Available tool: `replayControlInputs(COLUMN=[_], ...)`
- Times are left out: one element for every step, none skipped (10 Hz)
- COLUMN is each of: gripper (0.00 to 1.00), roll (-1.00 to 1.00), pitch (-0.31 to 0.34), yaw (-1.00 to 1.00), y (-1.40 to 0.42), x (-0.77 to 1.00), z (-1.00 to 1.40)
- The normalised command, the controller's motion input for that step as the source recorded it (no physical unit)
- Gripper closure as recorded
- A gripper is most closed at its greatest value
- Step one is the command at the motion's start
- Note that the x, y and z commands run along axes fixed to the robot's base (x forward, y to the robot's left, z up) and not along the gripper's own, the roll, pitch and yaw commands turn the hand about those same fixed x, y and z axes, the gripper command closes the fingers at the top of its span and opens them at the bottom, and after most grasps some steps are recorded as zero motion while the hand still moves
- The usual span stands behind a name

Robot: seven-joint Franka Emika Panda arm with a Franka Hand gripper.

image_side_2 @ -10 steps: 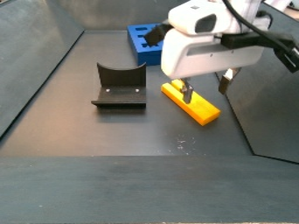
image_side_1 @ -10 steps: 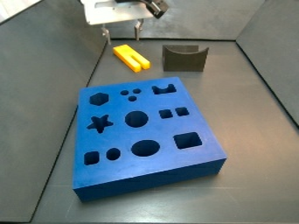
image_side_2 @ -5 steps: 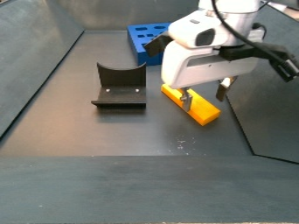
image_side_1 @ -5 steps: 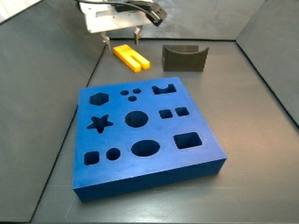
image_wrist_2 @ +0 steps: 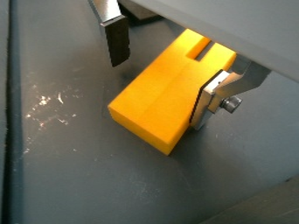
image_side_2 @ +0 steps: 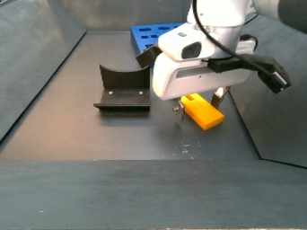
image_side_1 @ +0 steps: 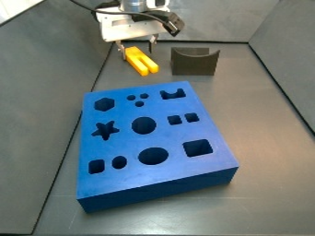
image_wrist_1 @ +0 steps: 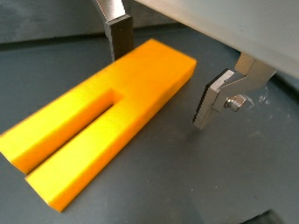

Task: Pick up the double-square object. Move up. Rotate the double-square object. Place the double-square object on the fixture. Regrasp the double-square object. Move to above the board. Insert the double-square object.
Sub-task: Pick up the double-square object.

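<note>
My gripper will lift the double-square object (image_side_1: pixel 142 61), and the object will stay level with its prongs sticking out, because flat sides of the object's solid end (image_wrist_1: pixel 163 65) face my open fingers.
The double-square object (image_wrist_1: pixel 100 118) is a yellow-orange block with a lengthwise slot; it lies flat on the dark floor and also shows in the wrist view from its solid end (image_wrist_2: pixel 170 89) and in both side views (image_side_1: pixel 142 62) (image_side_2: pixel 202 111). My gripper (image_wrist_1: pixel 163 74) is open and low around the block's solid end, one finger (image_wrist_1: pixel 118 33) on each side with gaps to the block; it also shows in a wrist view (image_wrist_2: pixel 162 80). The fixture (image_side_1: pixel 193 61) stands apart, also seen in a side view (image_side_2: pixel 121 88). The blue board (image_side_1: pixel 150 141) lies nearer the front.
Dark walls (image_side_1: pixel 62 64) ring the floor. Pale scratches (image_wrist_2: pixel 47 103) mark the floor beside the block. A corner of the board (image_side_2: pixel 149 38) shows behind the gripper body.
My gripper has come down from above the block, so that its open fingers now straddle the block's solid end. The block has not moved.
</note>
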Motion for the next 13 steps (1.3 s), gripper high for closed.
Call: replayControlInputs(gripper=[0.00,0.00,1.00,1.00,1.00,1.00,1.00,1.00,1.00,1.00,1.00,1.00,1.00], roll=[-0.07,-0.02,0.00,0.00,0.00,0.00,0.00,0.00,0.00,0.00,0.00,0.00,0.00], pitch=[0.000,0.000,0.000,0.000,0.000,0.000,0.000,0.000,0.000,0.000,0.000,0.000,0.000], yaw=[-0.06,0.00,0.00,0.00,0.00,0.00,0.00,0.00,0.00,0.00,0.00,0.00,0.00], y=[0.29,0.00,0.00,0.00,0.00,0.00,0.00,0.00,0.00,0.00,0.00,0.00,0.00], x=[-0.06,0.00,0.00,0.00,0.00,0.00,0.00,0.00,0.00,0.00,0.00,0.00,0.00], z=[0.00,0.00,0.00,0.00,0.00,0.00,0.00,0.00,0.00,0.00,0.00,0.00,0.00])
